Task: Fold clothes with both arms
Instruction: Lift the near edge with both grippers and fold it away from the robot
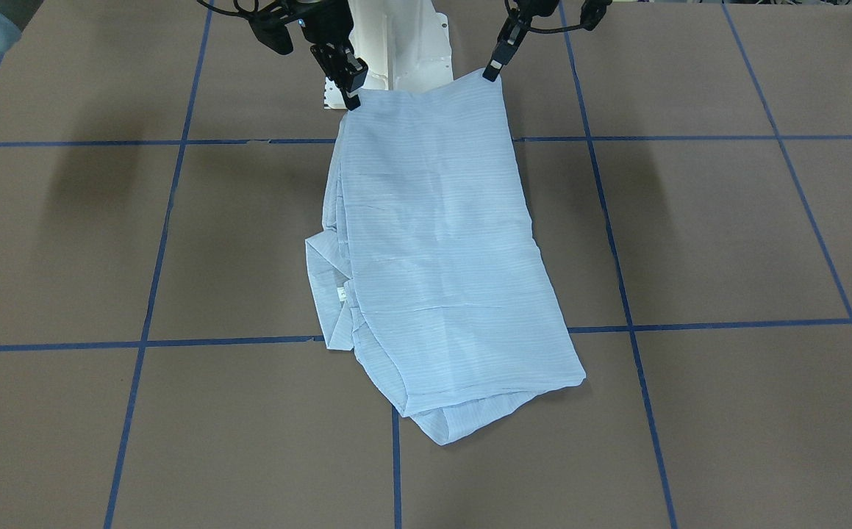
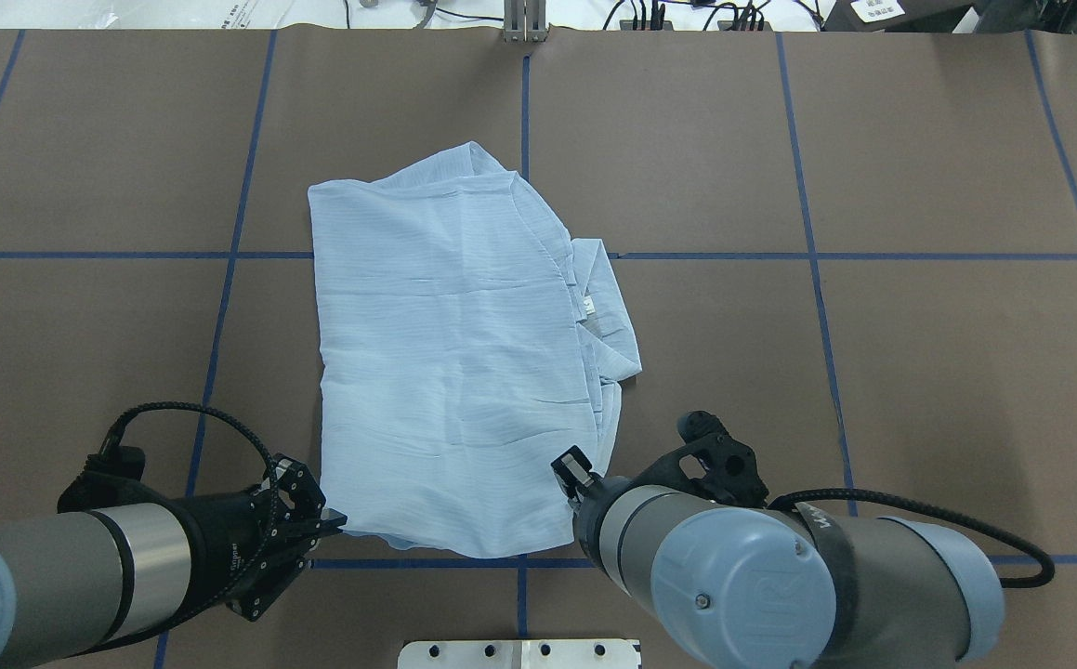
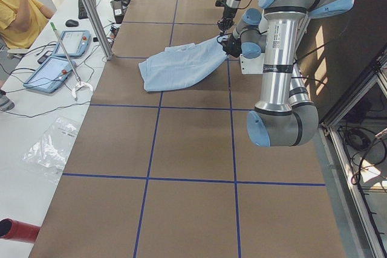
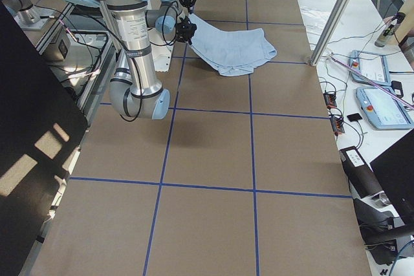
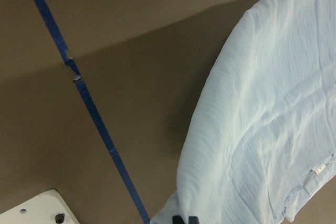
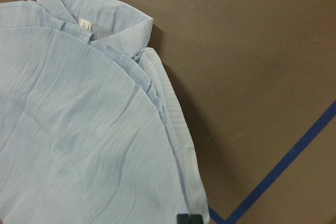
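Note:
My left gripper and my right gripper should bring the shirt's near edge forward to its far edge (image 1: 495, 404), because the shirt runs straight back to the white pedestal base (image 1: 419, 54).
The clothes are one light-blue striped shirt (image 1: 440, 242), folded into a rough rectangle in the middle of the brown table (image 2: 919, 372). Its collar with the white neck label (image 2: 587, 304) pokes out on the robot's right side. My left gripper (image 2: 338, 520) is shut on the shirt's near left corner. My right gripper (image 2: 568, 472) is shut on the near right corner. In the front-facing view both corners hang lifted off the table under the left gripper (image 1: 492, 73) and the right gripper (image 1: 353, 101), while the far part lies flat. Both wrist views show closed fingertips pinching cloth (image 5: 262, 129) (image 6: 79, 129).
Blue tape lines (image 2: 817, 255) divide the table into squares. The white pedestal base (image 1: 403, 44) stands just behind the lifted edge. A side table with tablets (image 3: 54, 70), a metal post (image 3: 91, 10) and a seated person (image 3: 18, 10) lies beyond the far edge.

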`<act>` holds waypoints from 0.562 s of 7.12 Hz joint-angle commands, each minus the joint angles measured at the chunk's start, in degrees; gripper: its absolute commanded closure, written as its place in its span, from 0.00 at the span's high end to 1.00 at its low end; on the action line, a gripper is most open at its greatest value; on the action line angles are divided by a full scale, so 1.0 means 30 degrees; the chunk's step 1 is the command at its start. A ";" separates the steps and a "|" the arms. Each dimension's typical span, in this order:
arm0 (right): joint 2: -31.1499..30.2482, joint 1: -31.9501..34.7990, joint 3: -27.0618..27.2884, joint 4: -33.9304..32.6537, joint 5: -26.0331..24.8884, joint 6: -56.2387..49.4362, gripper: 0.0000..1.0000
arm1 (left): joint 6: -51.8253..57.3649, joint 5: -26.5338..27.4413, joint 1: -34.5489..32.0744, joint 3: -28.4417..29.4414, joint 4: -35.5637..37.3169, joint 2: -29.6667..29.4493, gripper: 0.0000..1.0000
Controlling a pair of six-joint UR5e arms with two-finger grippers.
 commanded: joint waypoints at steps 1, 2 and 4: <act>0.0000 -0.0163 0.1346 -0.1297 0.0060 0.0508 0.00 | -0.0292 -0.0016 0.0559 -0.0543 0.0772 -0.0021 0.00; 0.0000 -0.0397 0.1757 -0.1534 0.0060 0.0656 0.00 | -0.0585 0.0013 0.1115 -0.0572 0.0949 -0.0050 0.00; 0.0175 -0.0399 0.1617 -0.1566 0.0089 0.0571 0.00 | -0.0413 0.0013 0.1238 -0.0515 0.0950 -0.0429 0.00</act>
